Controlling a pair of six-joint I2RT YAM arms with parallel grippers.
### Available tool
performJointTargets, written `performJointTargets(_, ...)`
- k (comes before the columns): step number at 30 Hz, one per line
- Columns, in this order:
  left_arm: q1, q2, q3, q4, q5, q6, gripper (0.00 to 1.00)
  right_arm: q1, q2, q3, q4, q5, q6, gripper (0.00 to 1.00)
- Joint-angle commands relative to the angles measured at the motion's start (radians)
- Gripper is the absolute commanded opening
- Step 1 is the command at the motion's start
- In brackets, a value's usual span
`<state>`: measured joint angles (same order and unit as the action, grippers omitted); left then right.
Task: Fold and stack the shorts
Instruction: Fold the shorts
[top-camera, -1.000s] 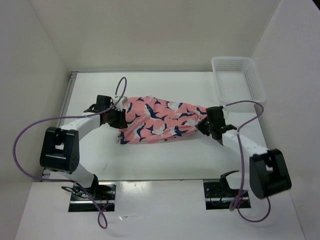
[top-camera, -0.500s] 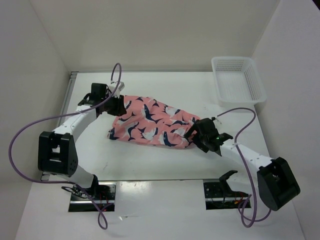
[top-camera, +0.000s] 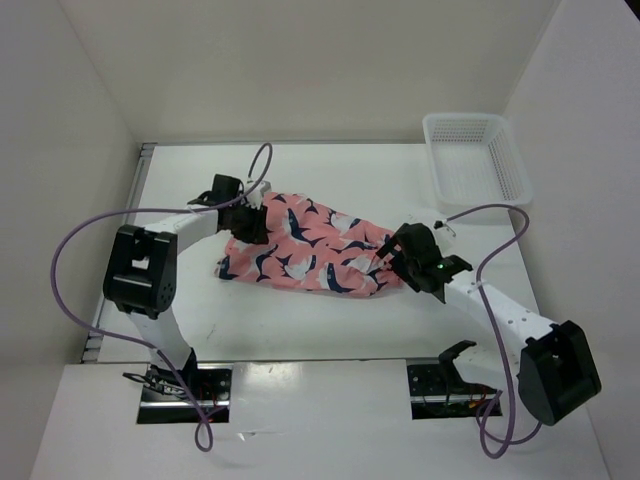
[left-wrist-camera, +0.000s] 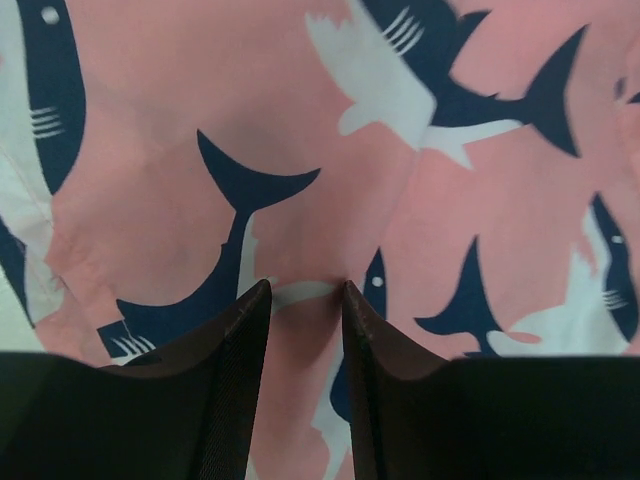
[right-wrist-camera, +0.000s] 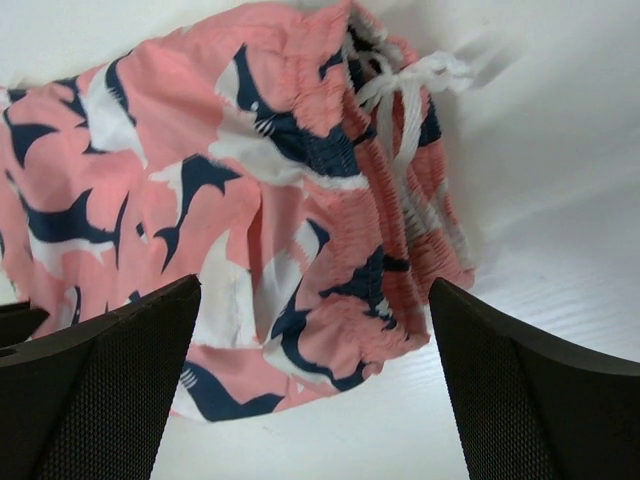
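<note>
I expect the shorts' waistband (right-wrist-camera: 343, 180) to bunch up in my right gripper and fold over toward the shorts' legs when I carry it, because it lies slack and puckered (right-wrist-camera: 375, 262).
The salmon-pink shorts (top-camera: 310, 250) with navy-and-white sharks lie crumpled across the middle of the table. The waistband and white drawstring (right-wrist-camera: 410, 80) are at the right end. My left gripper (top-camera: 250, 222) is down on their upper left part. In the left wrist view the left gripper (left-wrist-camera: 305, 288) has its jaws a narrow gap apart, tips against the fabric (left-wrist-camera: 330, 170), with cloth showing in the gap. Whether that cloth is pinched is unclear. My right gripper (top-camera: 393, 255) stands wide open just off the waistband end (right-wrist-camera: 330, 200). Nothing is between its fingers (right-wrist-camera: 130, 370).
A white mesh basket (top-camera: 475, 160) stands at the back right corner of the table. White walls enclose the table on the left, back and right. Purple cables loop beside both arms.
The right gripper opened and let go of the waistband end. The shorts, earlier stretched between both grippers, now lie slack lower on the table. The left gripper moved right over the fabric.
</note>
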<state>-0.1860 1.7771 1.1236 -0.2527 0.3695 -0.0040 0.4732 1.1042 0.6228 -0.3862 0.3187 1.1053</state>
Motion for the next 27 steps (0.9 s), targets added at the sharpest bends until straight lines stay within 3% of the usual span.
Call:
performJointTargets(1, 0.002, 0.048, -0.013, 0.029, -0.018, 0.004, 0.42, -0.059, 0.04, 0.054, 0.021, 0.022, -0.019, 1.0)
performJointTargets(7, 0.054, 0.059, -0.057, 0.04, -0.072, 0.004, 0.4, -0.142, 0.12, 0.032, 0.112, -0.084, -0.058, 1.0)
performJointTargets(12, 0.089, 0.079, -0.058, 0.03, -0.129, 0.004, 0.4, -0.142, 0.233, 0.031, 0.182, -0.133, -0.093, 1.0)
performJointTargets(22, 0.158, 0.039, -0.076, 0.02, -0.107, 0.004, 0.37, -0.142, 0.347, 0.034, 0.311, -0.211, -0.174, 1.0)
performJointTargets(27, 0.158, 0.004, -0.076, 0.02, -0.077, 0.004, 0.37, -0.116, 0.414, 0.009, 0.426, -0.277, -0.209, 0.87)
